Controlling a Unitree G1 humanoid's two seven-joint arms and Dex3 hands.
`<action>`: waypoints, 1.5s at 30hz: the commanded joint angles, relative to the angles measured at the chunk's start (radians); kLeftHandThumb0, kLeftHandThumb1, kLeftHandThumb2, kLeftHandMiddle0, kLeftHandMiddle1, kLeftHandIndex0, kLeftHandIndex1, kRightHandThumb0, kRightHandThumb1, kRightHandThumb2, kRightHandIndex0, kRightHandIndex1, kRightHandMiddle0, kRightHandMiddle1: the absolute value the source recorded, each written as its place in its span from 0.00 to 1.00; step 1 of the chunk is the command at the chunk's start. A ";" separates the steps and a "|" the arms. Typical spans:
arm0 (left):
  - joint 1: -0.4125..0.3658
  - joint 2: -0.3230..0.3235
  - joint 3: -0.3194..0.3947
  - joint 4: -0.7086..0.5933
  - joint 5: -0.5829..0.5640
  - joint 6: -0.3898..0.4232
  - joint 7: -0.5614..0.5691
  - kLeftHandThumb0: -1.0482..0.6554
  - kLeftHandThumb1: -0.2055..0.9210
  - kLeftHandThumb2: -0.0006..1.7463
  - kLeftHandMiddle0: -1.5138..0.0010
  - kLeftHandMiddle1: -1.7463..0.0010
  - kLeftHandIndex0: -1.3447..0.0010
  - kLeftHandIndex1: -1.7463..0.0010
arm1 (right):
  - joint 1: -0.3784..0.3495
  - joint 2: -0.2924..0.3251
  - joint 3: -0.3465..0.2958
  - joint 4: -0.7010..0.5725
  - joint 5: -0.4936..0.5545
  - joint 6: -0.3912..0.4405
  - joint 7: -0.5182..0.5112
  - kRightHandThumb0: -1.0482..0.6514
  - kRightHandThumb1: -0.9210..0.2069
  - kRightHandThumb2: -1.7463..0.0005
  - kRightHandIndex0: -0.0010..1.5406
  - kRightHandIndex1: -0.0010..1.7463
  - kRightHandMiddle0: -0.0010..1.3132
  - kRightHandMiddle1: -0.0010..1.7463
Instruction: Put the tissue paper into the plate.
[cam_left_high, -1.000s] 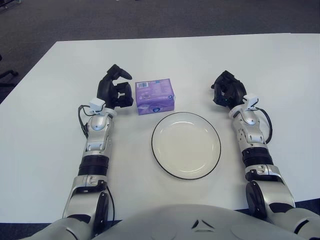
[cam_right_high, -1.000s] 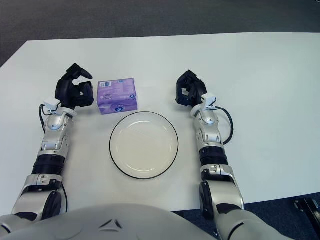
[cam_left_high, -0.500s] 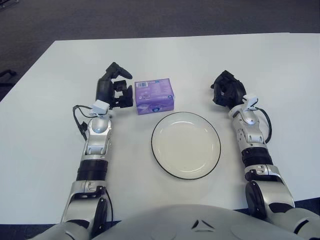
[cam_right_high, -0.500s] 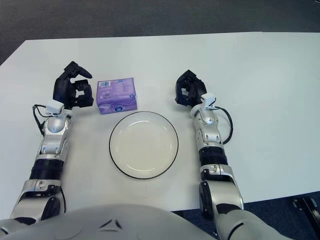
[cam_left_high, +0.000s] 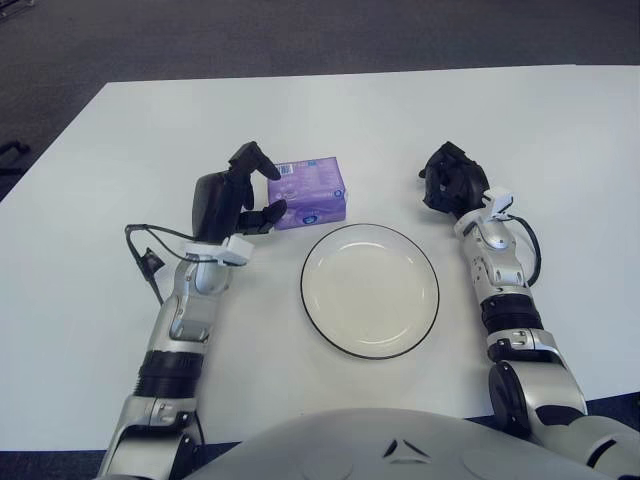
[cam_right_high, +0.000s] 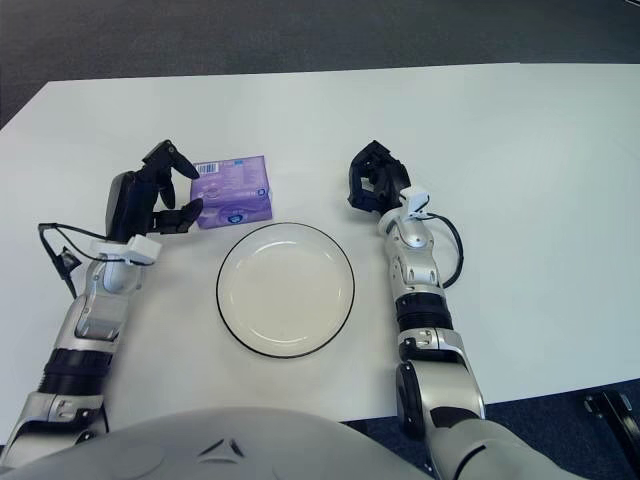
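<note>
The purple tissue pack (cam_left_high: 307, 192) is only soft tissues in a thin wrapper, so it will buckle out of its block shape in my grip while I carry it to the plate.
A purple tissue pack (cam_left_high: 312, 191) lies flat on the white table (cam_left_high: 100, 300), just behind the left rim of a white plate with a dark rim (cam_left_high: 370, 290). My left hand (cam_left_high: 245, 195) is raised above the table at the pack's left edge, fingers spread around that edge, one over its top corner and one by its lower left side; it holds nothing. My right hand (cam_left_high: 452, 180) rests on the table to the right of the plate with fingers curled, holding nothing. The plate holds nothing.
A black cable (cam_left_high: 145, 250) loops off my left forearm. The table's far edge meets dark carpet (cam_left_high: 300, 40).
My left hand has lifted off the table, turned and moved right toward the pack, its fingers now at the pack's left edge. The pack, plate and right hand have not moved.
</note>
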 joint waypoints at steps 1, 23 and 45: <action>0.109 0.011 -0.019 -0.019 0.071 0.010 0.038 0.38 0.75 0.52 0.66 0.00 0.73 0.00 | 0.172 0.071 0.004 0.085 0.015 0.011 0.001 0.36 0.41 0.34 0.61 1.00 0.38 1.00; 0.092 0.034 -0.086 -0.137 0.262 0.071 0.084 0.08 0.96 0.26 0.98 0.49 1.00 0.35 | 0.166 0.067 0.001 0.111 0.008 -0.017 0.017 0.36 0.41 0.35 0.63 1.00 0.38 1.00; -0.034 0.083 -0.188 -0.145 0.434 0.183 -0.053 0.00 1.00 0.38 1.00 0.83 1.00 0.66 | 0.158 0.068 -0.003 0.139 0.007 -0.037 0.023 0.36 0.43 0.33 0.63 1.00 0.40 1.00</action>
